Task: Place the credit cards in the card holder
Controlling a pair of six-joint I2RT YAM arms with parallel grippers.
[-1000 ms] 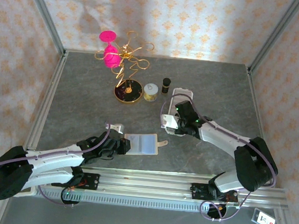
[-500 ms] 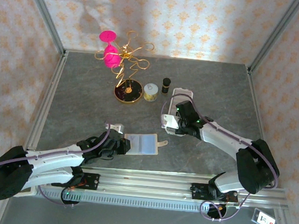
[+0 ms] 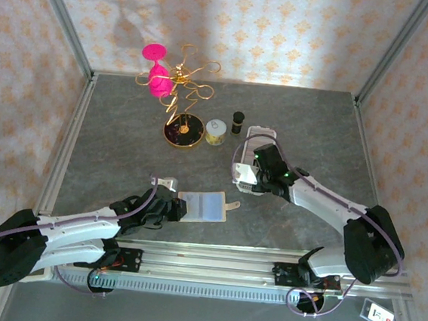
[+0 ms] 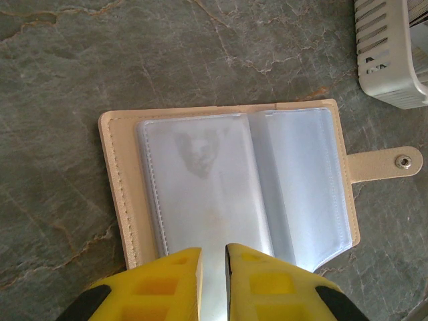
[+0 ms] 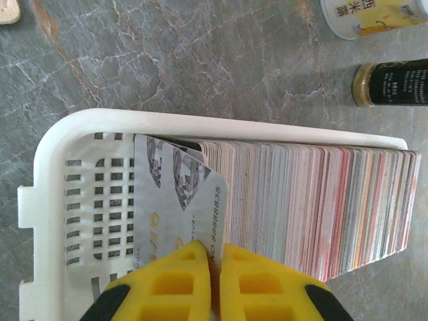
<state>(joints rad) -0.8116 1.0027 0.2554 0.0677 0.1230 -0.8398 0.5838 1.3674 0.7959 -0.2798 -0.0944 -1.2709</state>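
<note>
I should open my left gripper, which is almost closed over the clear sleeve, and hold the card holder's edge opposite the snap tab before the card goes in.
The cream-beige card holder lies open on the grey table, its clear sleeves up and its snap tab to the right. My left gripper is at its near edge, jaws almost together on the sleeve edge. A row of credit cards stands on edge in a white slotted basket. My right gripper is shut on the end card, which is silver with a printed number and tilts away from the row.
A gold wire stand with a pink piece stands at the back left. Beside it are a small yellow-labelled jar and a dark bottle. The basket's corner lies just right of the card holder.
My right gripper's jaws have closed onto the silver card and the right arm has shifted slightly. The left arm and the card holder have not moved.
</note>
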